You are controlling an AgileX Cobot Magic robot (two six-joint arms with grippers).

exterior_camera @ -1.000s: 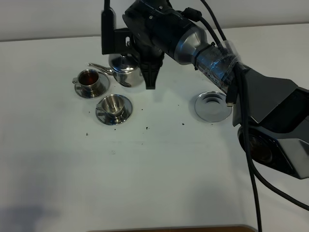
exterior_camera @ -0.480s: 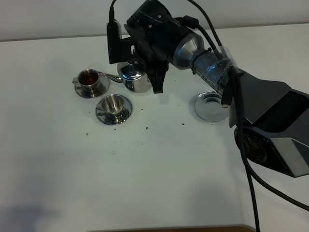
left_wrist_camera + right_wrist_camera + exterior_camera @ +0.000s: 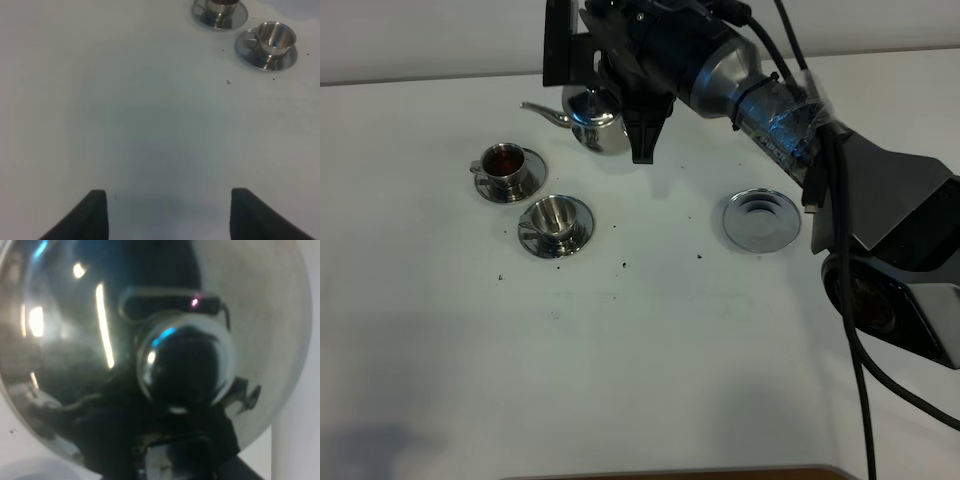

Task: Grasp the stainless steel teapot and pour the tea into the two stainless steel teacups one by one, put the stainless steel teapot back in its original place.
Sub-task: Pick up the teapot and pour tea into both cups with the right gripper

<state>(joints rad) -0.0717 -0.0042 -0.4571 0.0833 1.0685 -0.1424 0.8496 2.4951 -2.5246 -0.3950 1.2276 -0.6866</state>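
Observation:
My right gripper has the teapot's spout (image 3: 544, 113) too far behind the empty teacup (image 3: 554, 217), so it should bring the teapot back toward my base and tip the spout over that teacup.
The stainless steel teapot (image 3: 594, 127) hangs above the table behind the cups, roughly level, with its spout pointing left. My right gripper (image 3: 638, 120) is shut on its handle side, which the gripper hides. In the right wrist view the teapot (image 3: 150, 340) fills the picture, with its lid knob (image 3: 182, 371) in the middle. One teacup (image 3: 504, 163) on its saucer holds the dark tea (image 3: 503, 157). The other teacup (image 3: 553, 214) on its saucer looks empty. The plain saucer (image 3: 761, 220) lies bare at the right. My left gripper (image 3: 170, 220) is open over bare table, far from both teacups (image 3: 273, 39).
The right arm's dark body and cables (image 3: 840, 200) stretch from the right edge past the plain saucer, behind it. Small dark specks (image 3: 623, 265) dot the white table in front of the cups. The table's front edge (image 3: 670, 472) shows at the bottom.
The teapot has risen and moved back from the tea-filled cup; its spout has lifted off that cup and levelled. The right gripper went with it. The cups and saucers have not moved.

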